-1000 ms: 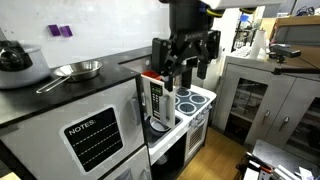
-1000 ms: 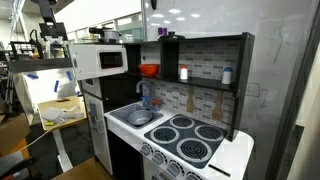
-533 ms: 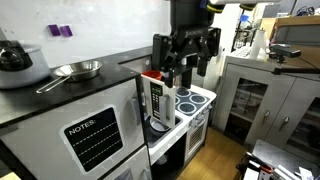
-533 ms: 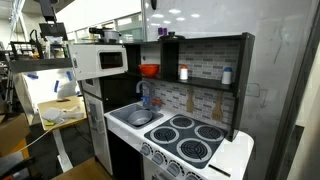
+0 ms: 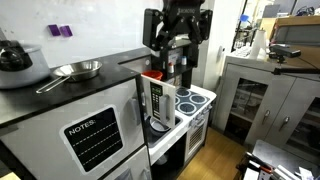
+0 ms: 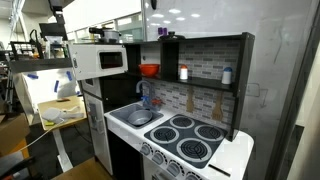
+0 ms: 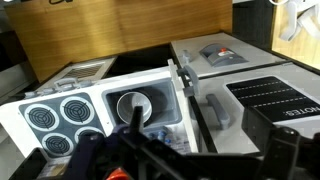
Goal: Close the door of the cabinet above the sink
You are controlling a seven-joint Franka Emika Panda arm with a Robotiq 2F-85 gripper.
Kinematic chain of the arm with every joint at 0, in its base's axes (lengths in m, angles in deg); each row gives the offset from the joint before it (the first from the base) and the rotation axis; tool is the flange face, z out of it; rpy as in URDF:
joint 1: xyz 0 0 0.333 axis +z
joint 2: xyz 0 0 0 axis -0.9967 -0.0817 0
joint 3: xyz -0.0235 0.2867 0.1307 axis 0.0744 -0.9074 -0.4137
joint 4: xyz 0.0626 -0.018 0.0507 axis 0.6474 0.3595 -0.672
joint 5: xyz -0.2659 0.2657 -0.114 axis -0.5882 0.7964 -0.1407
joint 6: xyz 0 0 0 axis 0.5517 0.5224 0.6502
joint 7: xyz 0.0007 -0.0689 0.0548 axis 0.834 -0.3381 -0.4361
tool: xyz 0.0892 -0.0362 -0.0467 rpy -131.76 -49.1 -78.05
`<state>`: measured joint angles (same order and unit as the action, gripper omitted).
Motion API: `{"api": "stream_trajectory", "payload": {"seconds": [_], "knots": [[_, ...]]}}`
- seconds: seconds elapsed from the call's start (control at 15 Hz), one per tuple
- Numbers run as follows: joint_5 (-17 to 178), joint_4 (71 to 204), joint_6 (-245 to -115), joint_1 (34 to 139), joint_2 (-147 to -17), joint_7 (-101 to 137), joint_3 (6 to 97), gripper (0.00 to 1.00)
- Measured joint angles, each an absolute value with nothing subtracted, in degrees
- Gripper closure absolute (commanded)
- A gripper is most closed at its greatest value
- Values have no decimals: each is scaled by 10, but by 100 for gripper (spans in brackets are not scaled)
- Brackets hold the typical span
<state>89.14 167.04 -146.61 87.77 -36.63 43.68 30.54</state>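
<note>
The white door's upright edge (image 5: 143, 98) joins the cabinet next to the microwave, so the door (image 5: 161, 102) will swing sideways across the front when I give it a push.
The toy kitchen's wall cabinet (image 6: 200, 62) stands above the sink (image 6: 140, 117) and the stove. Its white door (image 5: 156, 100) is swung open, standing out from the front. In the wrist view the door (image 7: 186, 100) shows edge-on from above, with its grey handle (image 7: 214, 110) to the right and the sink (image 7: 140, 108) to the left. My gripper (image 5: 178, 42) hangs above the door's top edge, clear of it, with its jaws spread and empty. In the wrist view its dark fingers (image 7: 195, 150) fill the bottom, blurred.
A stove with several burners (image 6: 190, 140) lies beside the sink. A microwave (image 6: 100, 60) sits at the cabinet's side. A pan (image 5: 75, 70) and a pot (image 5: 15, 60) stand on the dark counter top. A grey cabinet (image 5: 260, 90) stands behind.
My gripper has risen from beside the open door to above it. The door has not moved.
</note>
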Motion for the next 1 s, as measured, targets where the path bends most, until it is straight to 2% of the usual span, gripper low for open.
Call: {"api": "stream_trajectory", "payload": {"seconds": [0.33,0.47,1.0], "knots": [[891,1625,-1466,901,-405,421,296,0],[891,1611,-1467,913,-422,410,293,28],[876,1587,-1503,933,-478,351,292,83]]}}
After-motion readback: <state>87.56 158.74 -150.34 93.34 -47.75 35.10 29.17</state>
